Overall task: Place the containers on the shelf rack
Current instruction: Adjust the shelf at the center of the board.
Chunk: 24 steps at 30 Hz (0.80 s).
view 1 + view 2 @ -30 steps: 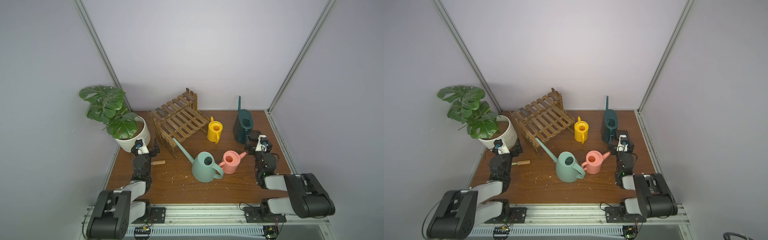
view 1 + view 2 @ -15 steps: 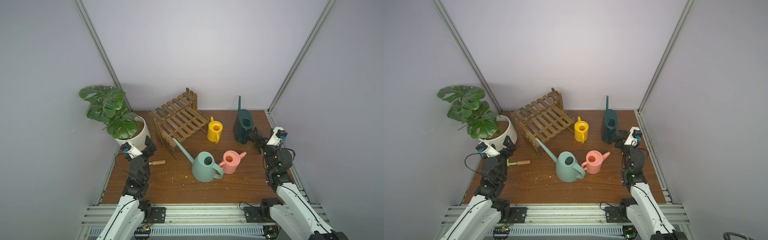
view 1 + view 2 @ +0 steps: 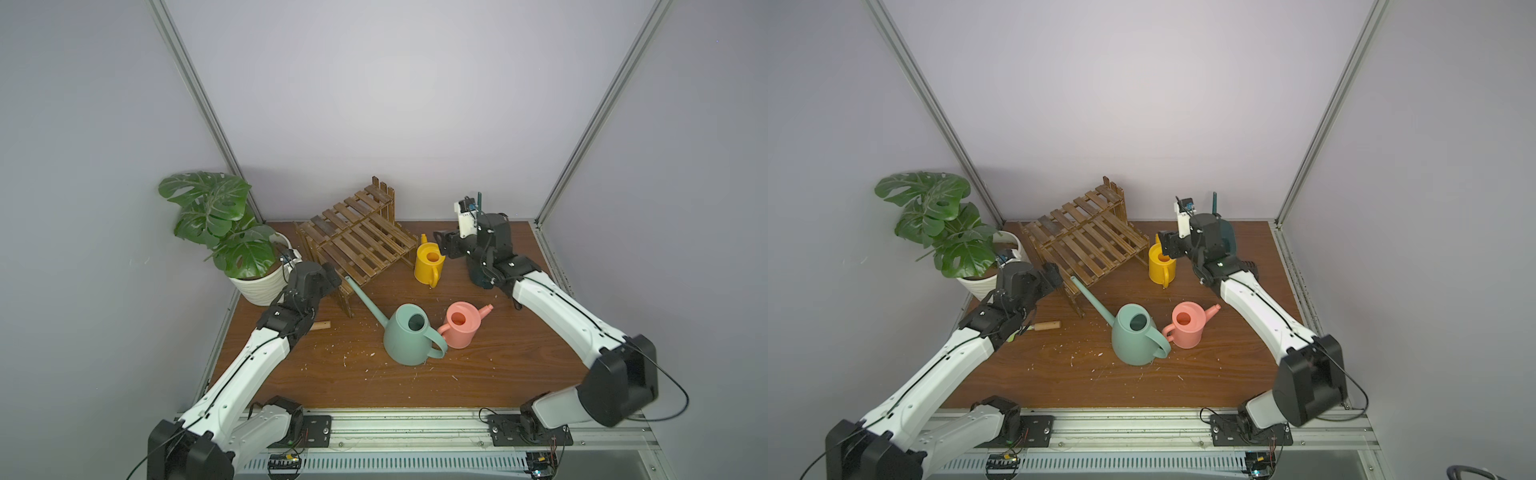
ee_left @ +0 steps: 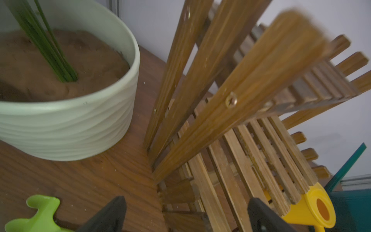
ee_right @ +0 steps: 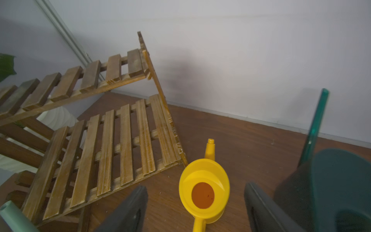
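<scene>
I see the shelf rack point(image 3: 361, 233) crooked to the back wall, so next my left gripper grips the shelf rack's near end point(image 3: 1066, 287) and helps square it before I place cans.
The dark slatted shelf rack point(image 3: 353, 237) point(image 3: 1084, 237) stands at the back, left of centre. A yellow can point(image 3: 430, 266) point(image 5: 203, 192) sits just right of it. The mint-green can point(image 3: 409, 338) and pink can point(image 3: 461, 324) are in the middle of the table. The dark-teal can point(image 3: 1227, 237) point(image 5: 341, 180) is mostly hidden behind my right arm. My right gripper point(image 3: 446, 245) point(image 5: 194, 188) hovers open above the yellow can, one finger on each side, touching nothing. My left gripper point(image 3: 328, 278) point(image 4: 186, 211) is open at the rack's near left leg point(image 4: 200, 140).
A white ribbed pot point(image 3: 257, 286) point(image 4: 70, 120) with a leafy plant stands at the back left, close to my left wrist. A small hand tool with a wooden handle point(image 3: 1046, 325) and green head point(image 4: 38, 213) lies under my left arm. Wood chips litter the table.
Both arms unfolded from rest near the front and reached forward: the left to the rack's near corner, the right over the yellow can. The right jaws narrowed a little.
</scene>
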### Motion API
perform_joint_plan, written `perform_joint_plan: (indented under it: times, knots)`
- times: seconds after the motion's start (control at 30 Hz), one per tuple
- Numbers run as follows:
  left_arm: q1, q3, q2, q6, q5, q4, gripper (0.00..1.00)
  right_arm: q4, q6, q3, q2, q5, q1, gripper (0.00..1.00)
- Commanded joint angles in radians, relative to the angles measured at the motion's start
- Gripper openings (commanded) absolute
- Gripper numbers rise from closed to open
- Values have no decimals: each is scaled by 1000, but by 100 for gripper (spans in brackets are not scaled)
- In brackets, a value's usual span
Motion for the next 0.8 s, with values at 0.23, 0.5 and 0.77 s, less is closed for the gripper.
perform_joint_plan:
  times: [0.23, 0.5, 0.77]
  knots:
    - [-24, 63, 75, -42, 8, -91, 87, -249, -128, 425, 383, -32, 39, 81]
    - [-23, 116, 147, 5, -15, -88, 76, -425, -158, 734, 614, -24, 68, 74]
    - [-15, 183, 258, 35, 33, -86, 54, -452, -152, 784, 678, 1, 89, 67]
